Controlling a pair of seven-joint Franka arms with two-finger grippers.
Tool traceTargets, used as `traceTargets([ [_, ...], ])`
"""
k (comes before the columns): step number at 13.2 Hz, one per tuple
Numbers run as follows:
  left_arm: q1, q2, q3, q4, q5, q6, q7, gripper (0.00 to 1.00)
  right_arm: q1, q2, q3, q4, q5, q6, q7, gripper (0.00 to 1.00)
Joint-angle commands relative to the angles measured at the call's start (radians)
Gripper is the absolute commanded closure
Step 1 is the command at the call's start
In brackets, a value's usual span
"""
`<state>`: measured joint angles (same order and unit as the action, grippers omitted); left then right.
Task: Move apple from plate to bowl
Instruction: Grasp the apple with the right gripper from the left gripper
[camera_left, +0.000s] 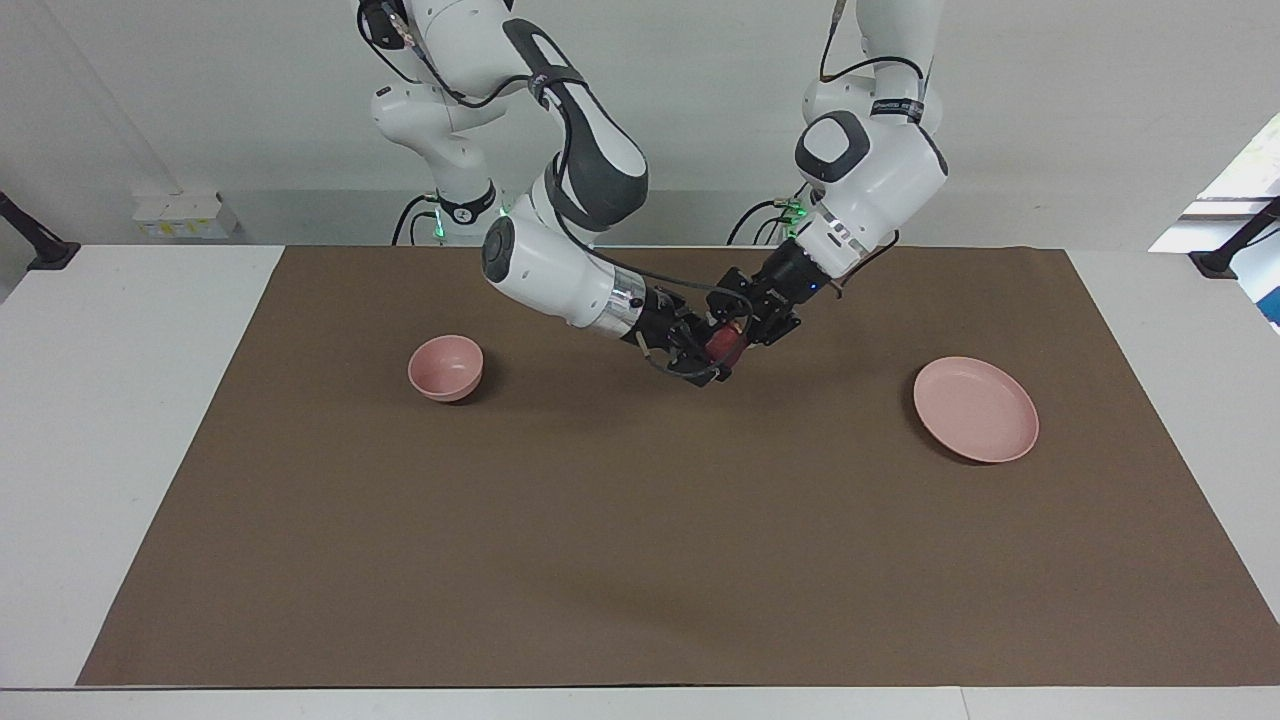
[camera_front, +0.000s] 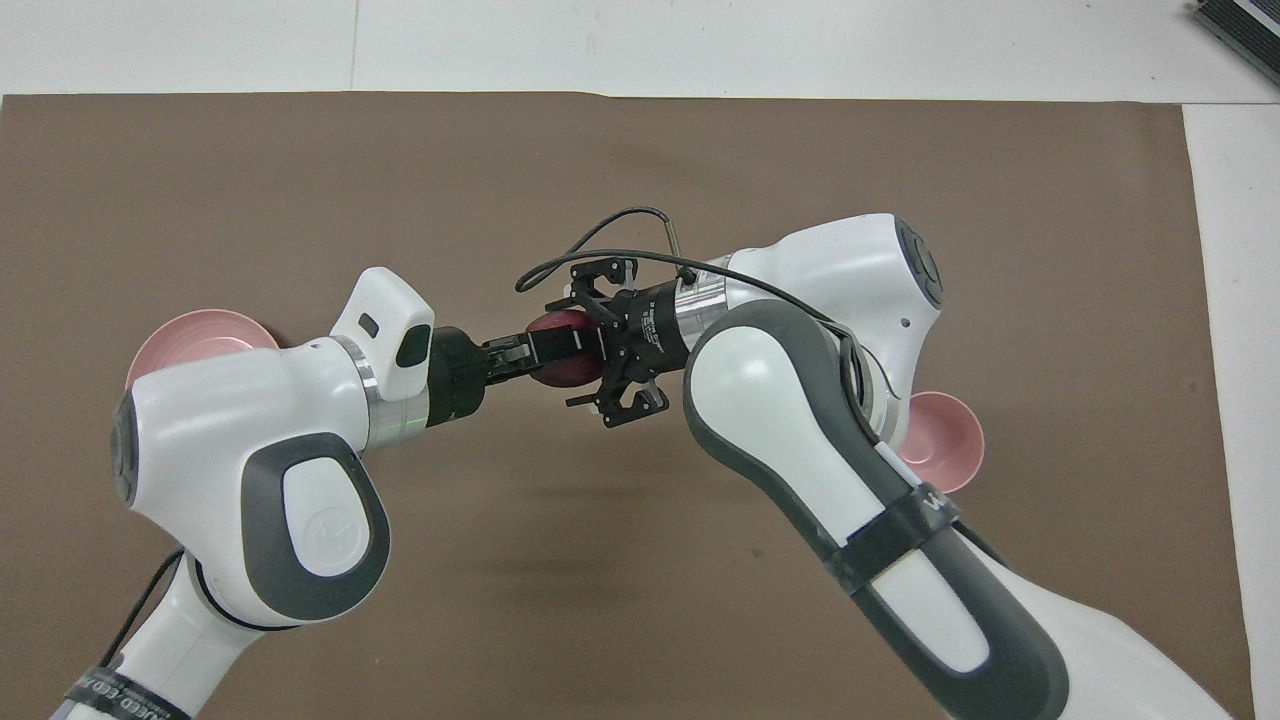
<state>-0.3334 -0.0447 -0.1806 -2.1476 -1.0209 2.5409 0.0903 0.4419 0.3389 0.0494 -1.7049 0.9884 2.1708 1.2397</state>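
Next, I close my right gripper on the apple (camera_front: 570, 371) before my left gripper opens and moves away, because my left gripper is holding the apple far from the bowl (camera_left: 445, 367).
The dark red apple (camera_left: 722, 347) (camera_front: 565, 374) hangs above the middle of the brown mat, with my left gripper (camera_left: 732, 336) (camera_front: 570, 348) shut on it. My right gripper (camera_left: 708, 350) (camera_front: 584, 345) is open, one finger on each side of the apple; I cannot tell whether they touch it. The pink bowl (camera_left: 446, 366) (camera_front: 945, 440) stands empty toward the right arm's end of the table, partly hidden under the right arm in the overhead view. The flat pink plate (camera_left: 975, 408) (camera_front: 190, 335) lies empty toward the left arm's end.
The brown mat (camera_left: 640, 540) covers most of the white table (camera_left: 120, 400). A black cable (camera_front: 600, 235) loops off the right gripper's wrist. White boxes (camera_left: 185, 215) sit off the table at the robots' end.
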Motion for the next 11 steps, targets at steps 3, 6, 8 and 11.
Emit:
traceTargets([
  [3, -0.018, -0.018, 0.004, -0.014, -0.008, 0.025, -0.027, 0.92, -0.011, 0.012, 0.001, 0.017, 0.024, -0.019, -0.043, 0.54],
  [6, -0.016, -0.018, 0.004, -0.009, -0.008, 0.024, -0.034, 0.09, -0.011, 0.011, 0.001, 0.017, 0.024, -0.019, -0.042, 0.54],
  [8, -0.006, -0.014, 0.006, -0.003, -0.002, 0.024, -0.026, 0.00, -0.011, 0.008, 0.001, 0.014, 0.021, -0.019, -0.042, 0.54],
  [11, 0.034, -0.018, 0.010, 0.008, 0.057, -0.026, -0.027, 0.00, -0.014, 0.002, 0.001, 0.011, 0.013, -0.020, -0.043, 0.54],
])
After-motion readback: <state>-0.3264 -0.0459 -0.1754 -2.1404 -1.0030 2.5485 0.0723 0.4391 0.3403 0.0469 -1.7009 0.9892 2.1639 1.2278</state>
